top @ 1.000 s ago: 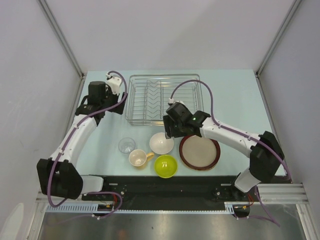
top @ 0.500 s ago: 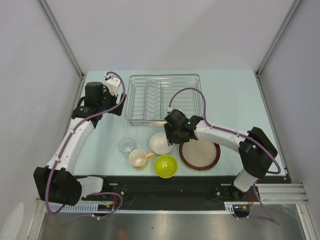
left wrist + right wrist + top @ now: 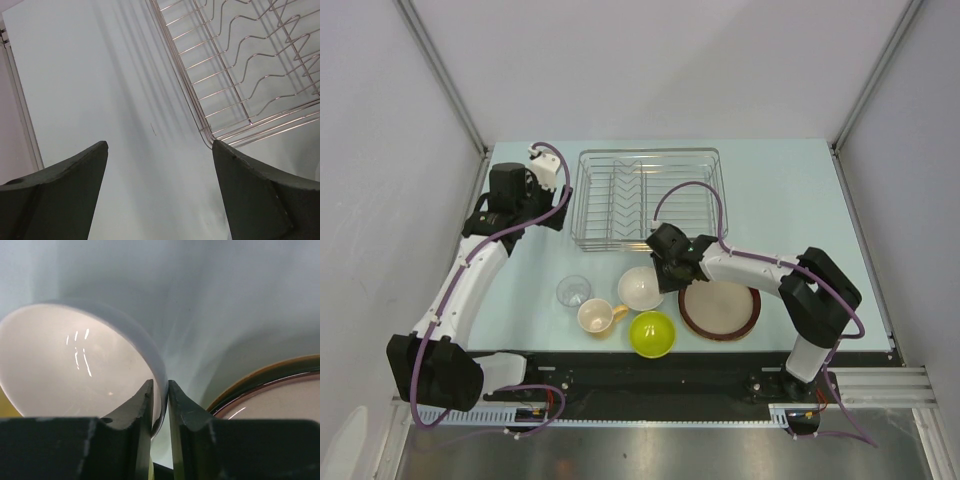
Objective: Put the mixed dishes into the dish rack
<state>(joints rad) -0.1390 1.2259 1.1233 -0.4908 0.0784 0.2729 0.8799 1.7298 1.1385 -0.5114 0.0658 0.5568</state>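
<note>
The dish rack's wavy wires are closer to my left gripper than to my right gripper, so my left gripper should grab the white bowl by the bowl's free rim.
On the table's near half the white bowl sits with my right gripper shut on its right rim. In the right wrist view one finger is inside the white bowl and one outside, the right gripper pinching the thin wall. The dark-red-rimmed plate lies just right of it, the lime-green bowl in front, and the tan mug and clear glass to the left. The silver wire dish rack holds nothing. My left gripper hangs open beside its left side.
In the left wrist view the left gripper hovers over bare table, with the dish rack's corner just to its right. The plate's rim lies close to my right finger. Grey walls enclose the table on three sides.
My right gripper has moved down to the white bowl's rim and closed on it. The left arm shifted slightly, staying open.
</note>
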